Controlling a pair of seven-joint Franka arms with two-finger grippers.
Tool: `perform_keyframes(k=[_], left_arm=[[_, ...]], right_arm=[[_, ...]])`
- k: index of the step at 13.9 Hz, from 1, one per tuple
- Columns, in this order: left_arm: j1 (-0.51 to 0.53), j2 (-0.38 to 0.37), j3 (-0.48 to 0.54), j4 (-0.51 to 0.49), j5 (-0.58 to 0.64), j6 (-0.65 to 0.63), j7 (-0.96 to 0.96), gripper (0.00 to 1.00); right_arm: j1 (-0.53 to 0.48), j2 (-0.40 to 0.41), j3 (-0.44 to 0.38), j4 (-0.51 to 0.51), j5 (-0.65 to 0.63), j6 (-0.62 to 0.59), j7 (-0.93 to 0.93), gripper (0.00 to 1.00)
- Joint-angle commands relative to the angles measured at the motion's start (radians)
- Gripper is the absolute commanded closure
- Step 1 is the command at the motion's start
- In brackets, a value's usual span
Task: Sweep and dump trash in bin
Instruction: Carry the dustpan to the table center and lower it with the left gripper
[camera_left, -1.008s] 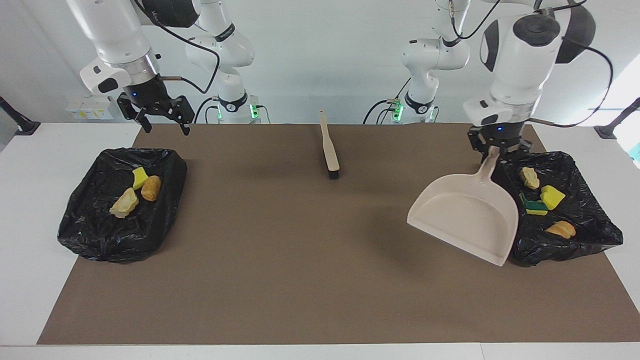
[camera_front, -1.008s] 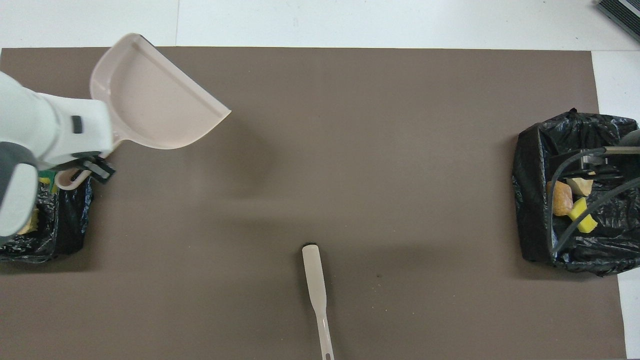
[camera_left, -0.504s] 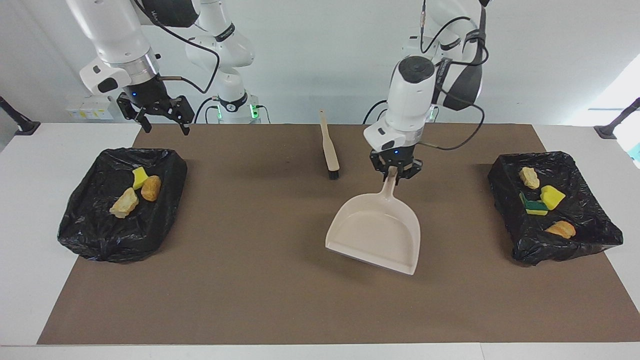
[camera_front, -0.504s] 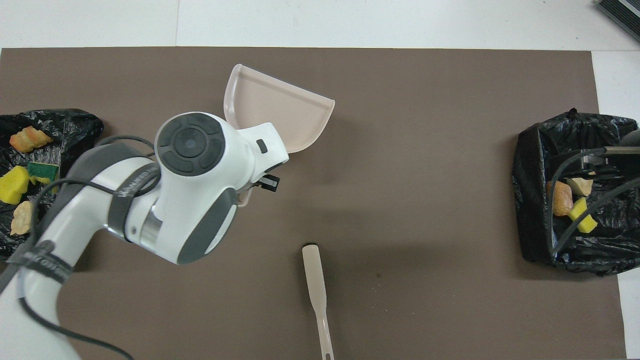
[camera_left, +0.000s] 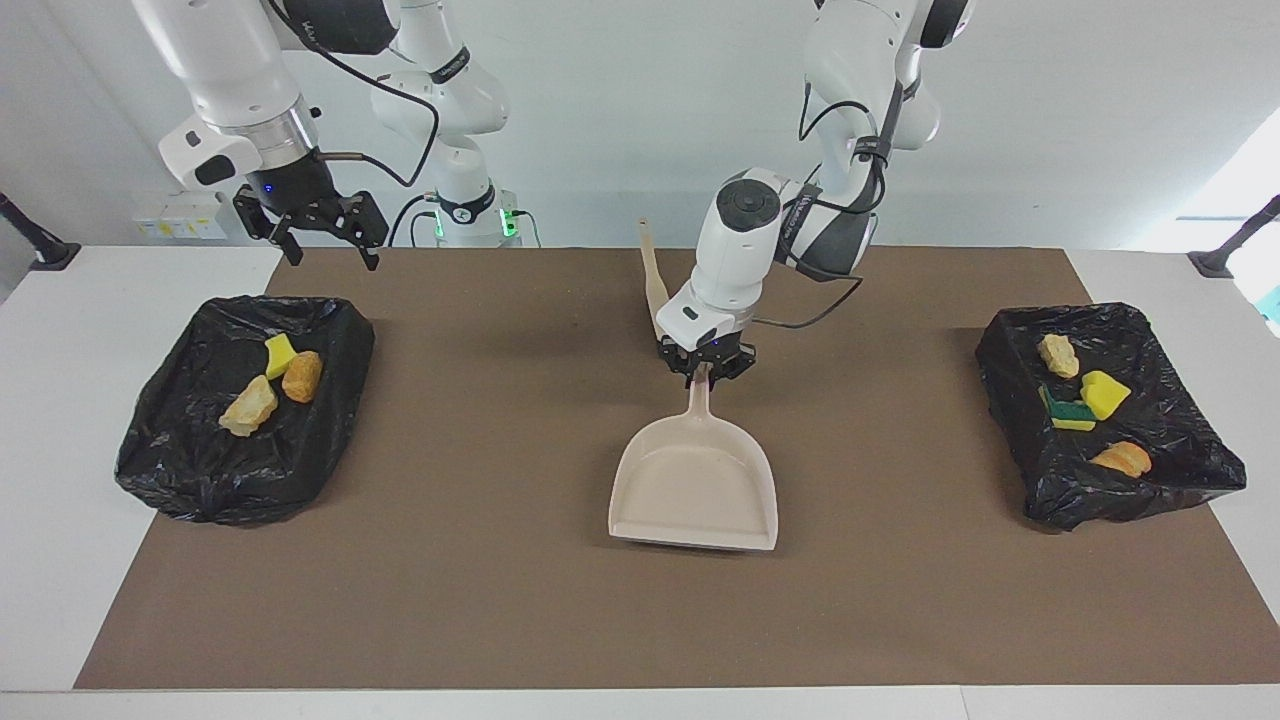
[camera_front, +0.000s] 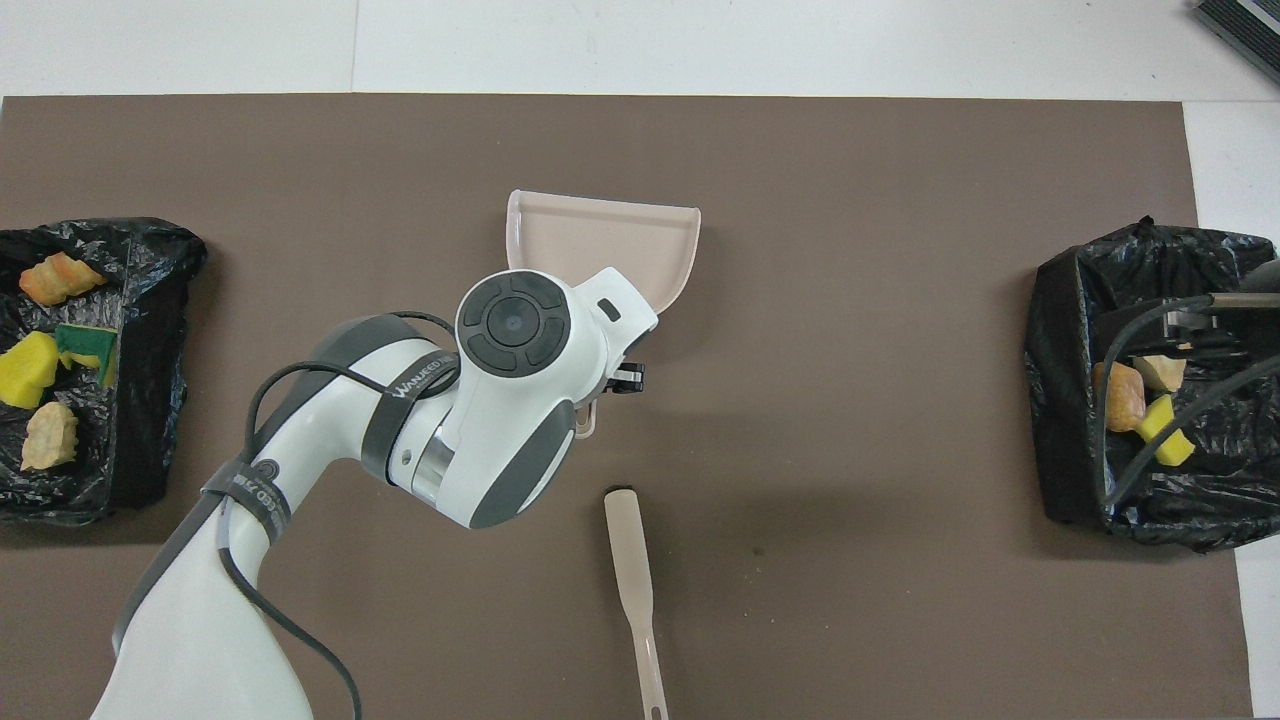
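I keep lowering the empty dustpan (camera_left: 696, 484) toward the brush (camera_front: 630, 552) with my left gripper until it lies flat, because it hangs level over clear mat with its handle toward the brush.
My left gripper (camera_left: 704, 368) is shut on the handle of the beige dustpan (camera_left: 695, 480), which is empty and held level, low over the middle of the brown mat (camera_left: 480, 600). In the overhead view the wrist hides most of the grip, and the pan (camera_front: 600, 235) shows past it. The trash lies in two black-bagged bins. The bin (camera_left: 1185, 475) at the left arm's end holds a tan chunk (camera_left: 1058, 355), two sponges (camera_left: 1104, 394) and an orange lump (camera_left: 1122, 458). The bin (camera_left: 200, 480) at the right arm's end holds three scraps (camera_left: 248, 407). My right gripper (camera_left: 325, 235) waits open above that bin's edge nearest the robots.
A beige hand brush (camera_left: 660, 300) lies on the mat nearer to the robots than the dustpan, with its bristles toward the pan; it also shows in the overhead view as the brush (camera_front: 632, 570). White table borders the mat on all sides but the robots' side.
The left arm swung the dustpan from beside the bin at its own end to the mat's middle, levelling and lowering it. The right arm has not moved.
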Motion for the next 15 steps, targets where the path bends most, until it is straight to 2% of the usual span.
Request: perform_keyframes(k=[1,4,5,7,8,9,13,15], left_arm=[[-0.048,-0.012,0.02,-0.044,-0.016,0.073,-0.019,1.0],[-0.084,0.035,0.02,-0.061,-0.02,0.134,-0.09,1.0],[-0.084,0.049,0.02,-0.063,-0.02,0.163,-0.089,0.94],[-0.084,0.054,0.02,-0.07,-0.02,0.174,-0.092,0.53],[-0.082,0.051,0.02,-0.069,-0.02,0.171,-0.09,0.23],[-0.079,0.048,0.02,-0.064,-0.02,0.168,-0.09,0.0],[-0.056,-0.02,0.028,-0.055,-0.022,0.044,-0.093,0.0],[-0.004,-0.063,0.028,-0.046,-0.022,-0.02,-0.089,0.0]], right_arm=[[-0.011,-0.007,0.004,0.003,0.019,-0.008,0.016,0.0],[-0.013,-0.007,0.004,0.003,0.018,-0.007,0.018,0.0],[-0.013,-0.007,0.004,0.003,0.016,-0.007,0.016,0.0],[-0.011,-0.007,0.004,0.003,0.018,-0.007,0.018,0.0],[-0.011,-0.007,0.004,0.003,0.016,-0.007,0.018,0.0],[-0.013,-0.007,0.004,0.003,0.016,-0.007,0.016,0.0],[-0.013,-0.007,0.004,0.003,0.018,-0.007,0.016,0.0],[-0.013,-0.007,0.004,0.003,0.016,-0.007,0.016,0.0]])
